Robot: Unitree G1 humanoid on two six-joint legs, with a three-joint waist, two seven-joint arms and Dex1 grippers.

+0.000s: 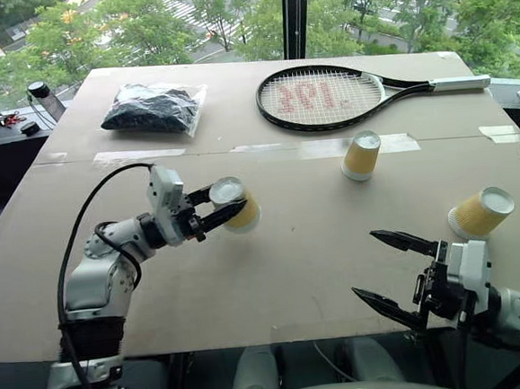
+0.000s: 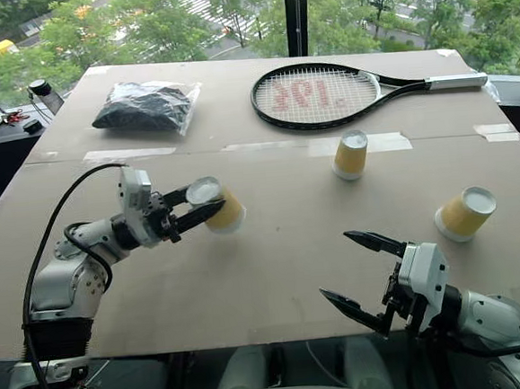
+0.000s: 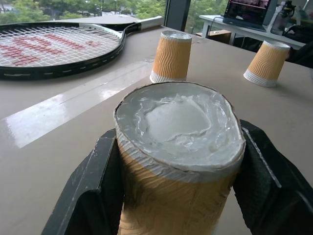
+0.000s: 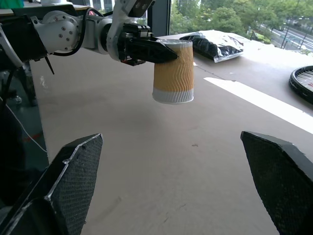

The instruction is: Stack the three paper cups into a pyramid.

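Note:
The held cup's rim faces down and there is open space beside the second cup, so my left gripper should keep moving there and let go once the held cup stands.
My left gripper is shut on one paper cup, held base up and clear of the table top. In the left wrist view that cup sits squeezed between both black fingers. A second cup stands upside down on the tape line at the table's middle right. The third cup stands upside down near the right edge. My right gripper is open at the front right, nothing between its fingers, just short of the third cup.
A black tennis racket lies at the back right. A clear bag of dark stuff lies at the back left. Tape strips cross the cardboard-coloured table. Small items sit on a dark ledge beyond the left edge.

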